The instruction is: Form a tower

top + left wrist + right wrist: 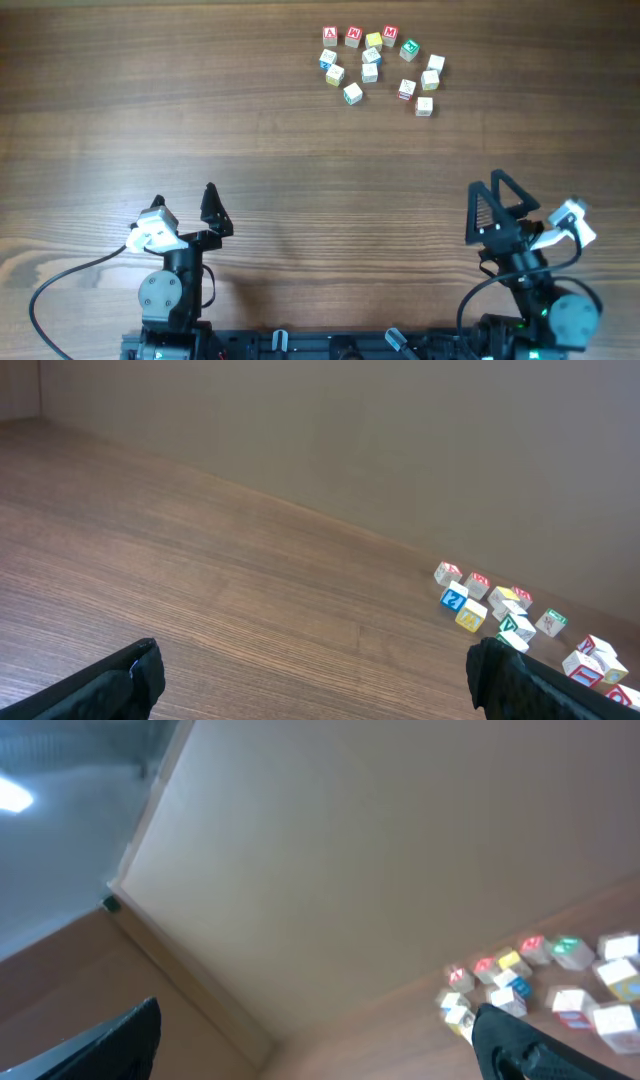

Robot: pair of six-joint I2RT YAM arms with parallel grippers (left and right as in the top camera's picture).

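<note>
Open wood [388, 79] lies on both sides of the white cube at the cluster's middle [370, 73]. My right gripper should keep heading to that cube until its open fingers straddle it, then close.
Several small letter cubes [371, 72] lie loose in a cluster at the far middle-right of the wooden table [250, 120], each on its own. The tower is out of view. My left gripper [186, 207] is at the near left edge, open and empty, far from the cubes. The left wrist view shows its jaws [315, 682] wide apart over bare wood, with the cubes [470, 616] ahead to the right. My right gripper [497, 200] is at the near right, open and empty. In its blurred, tilted wrist view [315, 1042] the cubes [570, 1003] lie beyond the right fingertip [510, 1040].
A pale wall [400, 440] stands behind the table's far edge. The arm bases and cables [60, 285] take up the near edge. A broad stretch of bare wood lies between the grippers and the cubes.
</note>
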